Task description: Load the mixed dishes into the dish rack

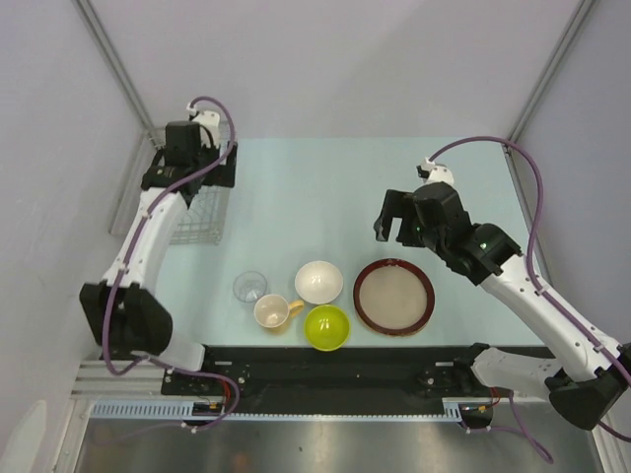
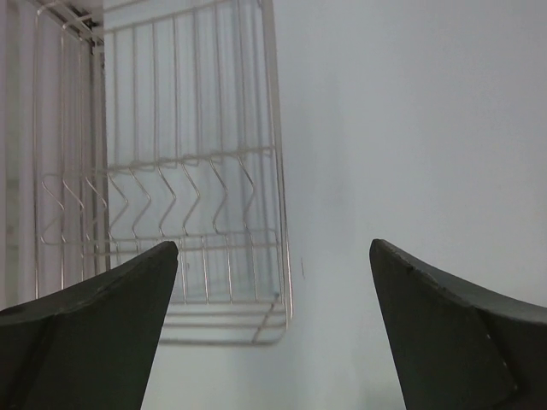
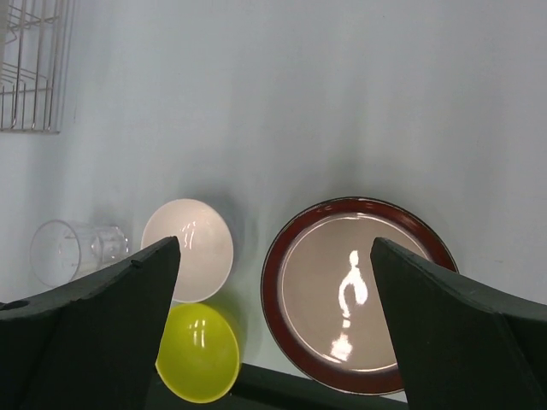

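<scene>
The dish rack's side rim (image 2: 278,145) is in line with the gap between my left gripper's open fingers, so I keep moving down until the fingers are on both sides of that rim (image 1: 227,200) and close.
The dish rack (image 1: 197,219) is a silver wire basket at the back left; it looks empty in the left wrist view (image 2: 171,213). My left gripper (image 1: 192,175) hovers open and empty over the rack's near-right corner (image 2: 273,249). Near the table's front lie a clear glass (image 1: 249,287), a tan-yellow mug (image 1: 271,312), a white bowl (image 1: 319,282), a lime-green bowl (image 1: 327,327) and a dark-red-rimmed beige plate (image 1: 394,296). My right gripper (image 1: 394,229) is open and empty, above and behind the plate (image 3: 359,295). The cream floral plate is out of view.
The right wrist view shows the white bowl (image 3: 188,248), the lime-green bowl (image 3: 198,352), the glass (image 3: 68,252) and a corner of the rack (image 3: 30,68). A black rail (image 1: 345,360) runs along the near table edge. Grey walls enclose the table.
</scene>
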